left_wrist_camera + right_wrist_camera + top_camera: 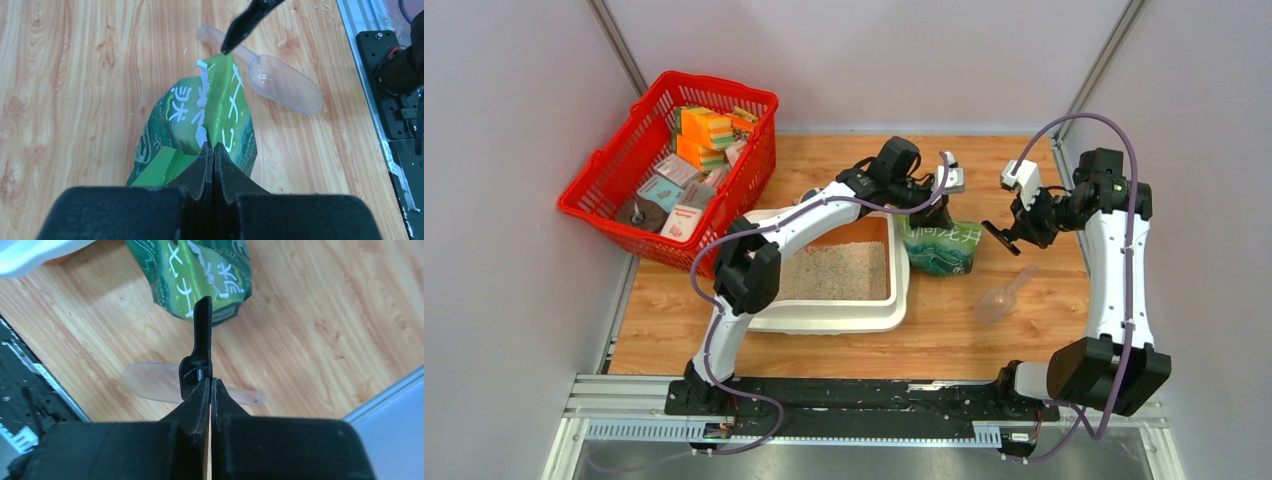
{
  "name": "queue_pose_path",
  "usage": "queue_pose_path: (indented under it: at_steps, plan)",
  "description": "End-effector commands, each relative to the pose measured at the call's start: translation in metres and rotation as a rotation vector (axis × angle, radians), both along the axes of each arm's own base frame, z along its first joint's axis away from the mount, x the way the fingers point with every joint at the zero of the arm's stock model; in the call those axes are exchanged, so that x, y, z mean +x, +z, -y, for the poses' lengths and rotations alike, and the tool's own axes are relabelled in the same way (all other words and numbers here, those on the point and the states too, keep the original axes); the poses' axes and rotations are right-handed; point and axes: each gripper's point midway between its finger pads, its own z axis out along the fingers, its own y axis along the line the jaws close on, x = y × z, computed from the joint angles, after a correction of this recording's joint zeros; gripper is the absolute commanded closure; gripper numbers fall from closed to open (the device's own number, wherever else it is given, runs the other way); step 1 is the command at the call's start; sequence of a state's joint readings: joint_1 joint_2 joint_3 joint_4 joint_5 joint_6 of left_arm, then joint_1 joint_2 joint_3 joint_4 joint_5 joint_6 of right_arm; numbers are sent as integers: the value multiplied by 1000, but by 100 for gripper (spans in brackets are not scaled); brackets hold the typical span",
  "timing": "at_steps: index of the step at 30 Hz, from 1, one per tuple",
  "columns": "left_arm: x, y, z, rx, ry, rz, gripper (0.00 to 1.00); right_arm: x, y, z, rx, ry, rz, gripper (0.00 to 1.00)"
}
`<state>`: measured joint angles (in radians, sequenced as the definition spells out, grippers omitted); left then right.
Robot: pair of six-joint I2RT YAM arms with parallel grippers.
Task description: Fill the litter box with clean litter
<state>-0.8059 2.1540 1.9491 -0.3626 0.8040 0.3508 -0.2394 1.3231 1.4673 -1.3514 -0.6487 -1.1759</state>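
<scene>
My left gripper is covering the bag's top edge with its shut fingers, where the black clip has to go. I should open the fingers so the clip has room.
The litter box lies at the table's middle left; its white rim also shows in the right wrist view. Pale beige clean litter covers its floor. A dark green printed bag stands just right of the box. My left gripper is shut on the bag's top edge, fingers together. My right gripper is shut on a black spring clip, whose tip hangs close to the bag's upper corner. The bag's inside is hidden.
A clear plastic scoop lies on the wood right of the bag, below the right gripper. A red mesh basket with boxes stands at the back left. Grey walls close in on both sides.
</scene>
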Motion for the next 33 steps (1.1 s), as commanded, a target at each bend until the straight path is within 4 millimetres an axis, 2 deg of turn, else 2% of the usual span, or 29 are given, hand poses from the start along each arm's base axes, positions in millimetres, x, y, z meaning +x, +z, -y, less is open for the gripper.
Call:
queue_pose_path:
  at_steps: [1,9,14,18,19,20,25,29,33]
  plan:
    - [-5,30,11,-83,-45,56,97,-32,-12,-10,111,-115,-207,100]
    - [-13,36,38,-152,-82,69,94,-22,-20,-9,149,-138,-251,100]
    - [-13,38,54,-194,-78,81,89,-16,-21,-9,172,-153,-277,100]
    - [-10,36,60,-206,-64,87,88,-15,-21,-9,173,-152,-283,100]
    - [-8,36,59,-202,-57,95,99,-15,-20,-9,176,-151,-284,100]
    - [-8,31,56,-177,-50,92,100,-15,-19,-10,176,-136,-278,100]
    - [4,32,38,-135,-15,49,100,-15,-16,-14,183,-86,-244,100]
    - [5,32,24,-94,-16,0,100,-8,-18,-18,164,-53,-233,100]
    - [1,33,20,-98,-35,-47,100,2,-20,-20,160,-26,-239,100]
